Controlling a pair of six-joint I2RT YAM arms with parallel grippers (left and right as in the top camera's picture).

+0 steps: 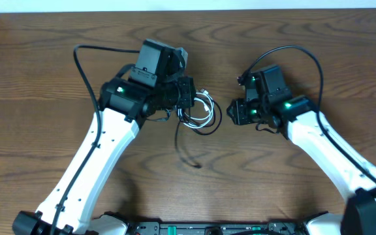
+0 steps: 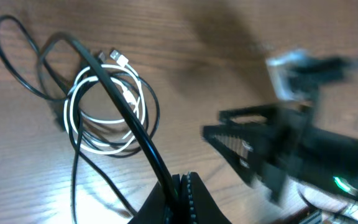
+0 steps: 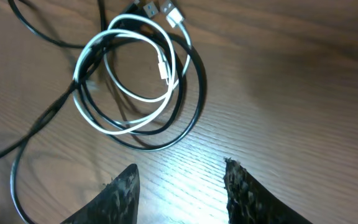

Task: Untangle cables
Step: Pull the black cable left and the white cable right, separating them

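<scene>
I expect the white cord (image 2: 67,116) to come uncoiled when I pull it but stay caught among black cords (image 2: 158,114), because they loop around the white cord's loose coil.
The cables lie tangled at the table's middle: a white cord (image 1: 204,108) coiled in loops, with black cords (image 1: 187,145) looped round it and trailing toward the front. In the left wrist view the white coil (image 2: 107,112) lies flat and one black cord (image 2: 129,121) rises from it into my left gripper (image 2: 182,186), which is shut on that cord. My left gripper (image 1: 187,98) sits just left of the bundle. My right gripper (image 3: 179,171) is open and empty, just short of the coil (image 3: 132,81); overhead it (image 1: 235,112) is to the bundle's right.
The wooden table (image 1: 292,189) runs across the view. The right arm's gripper (image 2: 272,149) shows blurred in the left wrist view. Thick black arm wires (image 1: 83,65) arc over the table behind each arm. A dark rail (image 1: 207,228) lines the front edge.
</scene>
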